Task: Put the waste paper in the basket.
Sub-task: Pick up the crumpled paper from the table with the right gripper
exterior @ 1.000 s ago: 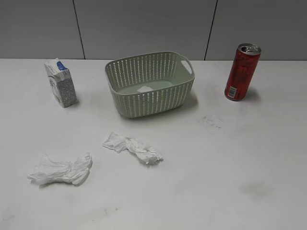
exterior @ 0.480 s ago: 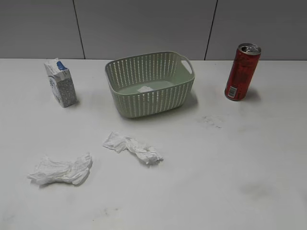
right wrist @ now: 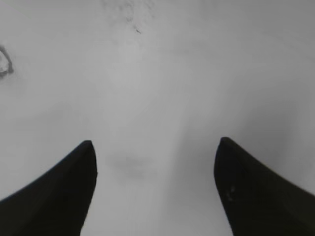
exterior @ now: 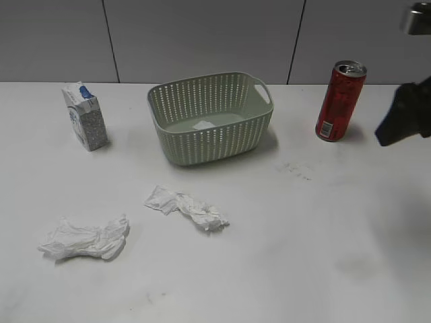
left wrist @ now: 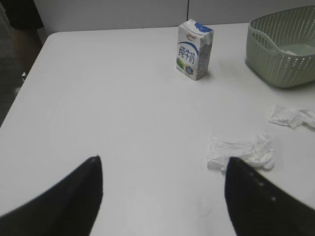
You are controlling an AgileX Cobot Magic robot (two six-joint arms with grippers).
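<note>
The robot should expect some waste paper to be in the basket (exterior: 210, 120) already, because the basket's green bottom shows a pale patch with crooked edges (exterior: 203, 125).
Two crumpled white waste paper wads lie on the white table: one at the front left (exterior: 84, 239), one nearer the middle (exterior: 187, 207). Both show in the left wrist view, the near one (left wrist: 241, 150) and the far one (left wrist: 293, 116). The sage-green slotted basket (exterior: 215, 142) stands behind them, also in the left wrist view (left wrist: 275, 59). A pale patch (exterior: 203, 124) lies on its floor; I cannot tell what it is. My left gripper (left wrist: 162, 160) is open and empty, left of the near wad. My right gripper (right wrist: 155, 142) is open and empty over bare table.
A white-and-blue carton (exterior: 85, 116) stands left of the basket, also in the left wrist view (left wrist: 194, 49). A red drink can (exterior: 340, 101) stands to the basket's right. My dark right arm (exterior: 406, 116) shows at the right edge, beside the can.
My right arm has come into the exterior view at the right edge. The wads, basket, carton and can have not moved.
</note>
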